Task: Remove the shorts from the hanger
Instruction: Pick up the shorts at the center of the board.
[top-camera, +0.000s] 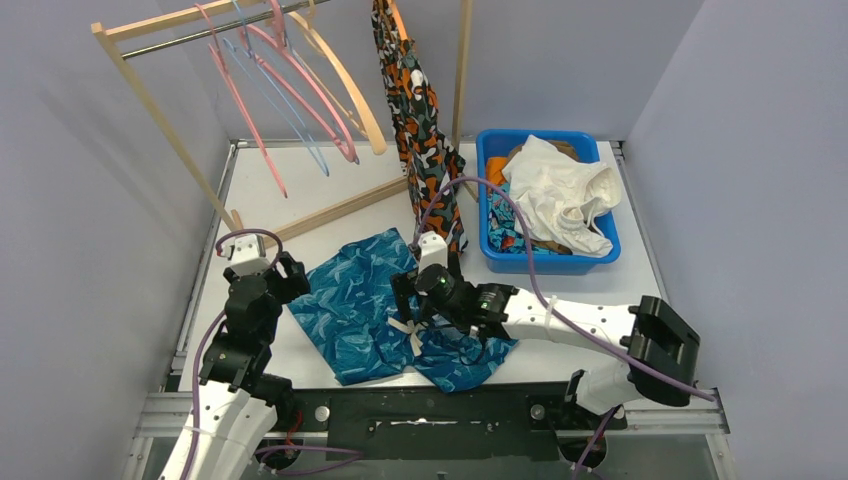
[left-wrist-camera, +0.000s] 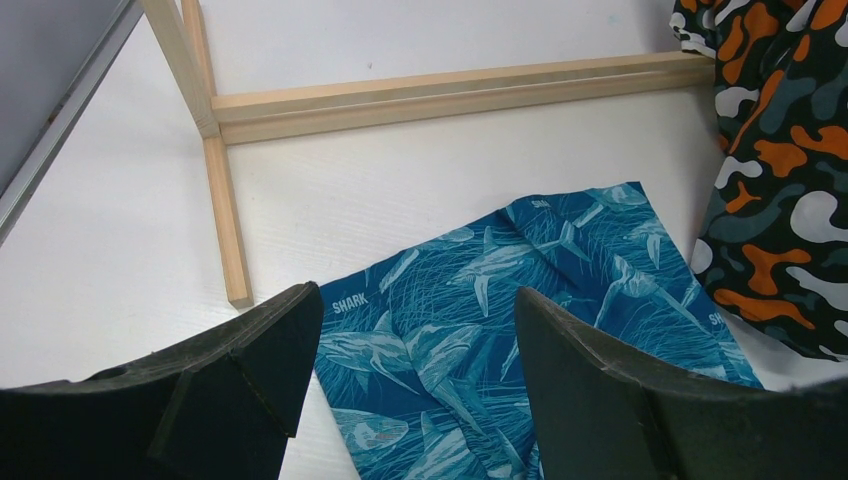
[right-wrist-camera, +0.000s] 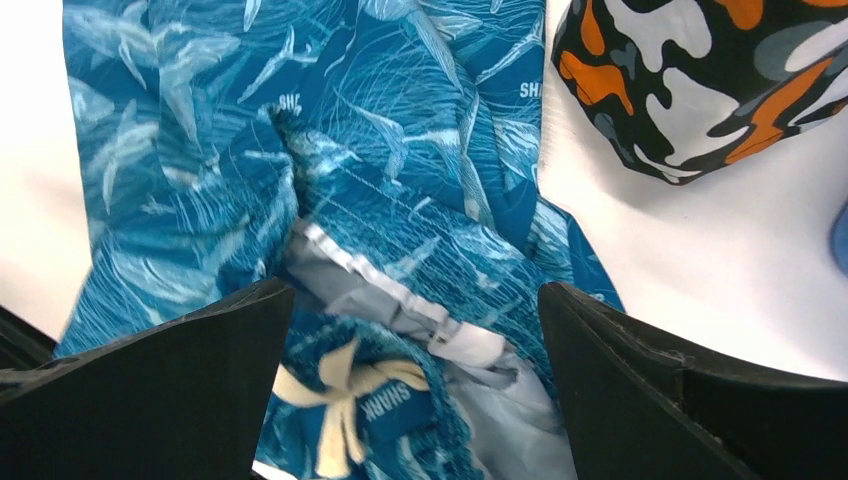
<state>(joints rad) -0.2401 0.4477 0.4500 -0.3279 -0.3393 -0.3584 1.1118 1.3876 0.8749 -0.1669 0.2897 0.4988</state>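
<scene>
My right gripper's open fingers are above the bunched waistband of the shark-print shorts (right-wrist-camera: 425, 312), so I should keep lowering until they straddle its raised fold (right-wrist-camera: 375, 275), then close.
Teal shark-print shorts (top-camera: 365, 305) lie crumpled flat on the white table. My right gripper (top-camera: 418, 296) hovers open just over their waistband. In the right wrist view the cream drawstring bow (right-wrist-camera: 335, 395) shows between the spread fingers of the right gripper (right-wrist-camera: 417, 300), which hold nothing. My left gripper (top-camera: 288, 277) stands open at the left edge of the shark-print shorts (left-wrist-camera: 520, 290), and the left wrist view shows the left gripper (left-wrist-camera: 420, 300) empty. Orange-black-white camouflage shorts (top-camera: 418, 120) hang from the rack; their hanger is mostly hidden by the cloth.
Several bare pink, blue and wooden hangers (top-camera: 300, 90) hang on the wooden rack, whose base bar (left-wrist-camera: 450, 90) lies across the table. A blue bin (top-camera: 545, 262) at the back right holds white shorts (top-camera: 560, 190) on top of other shorts.
</scene>
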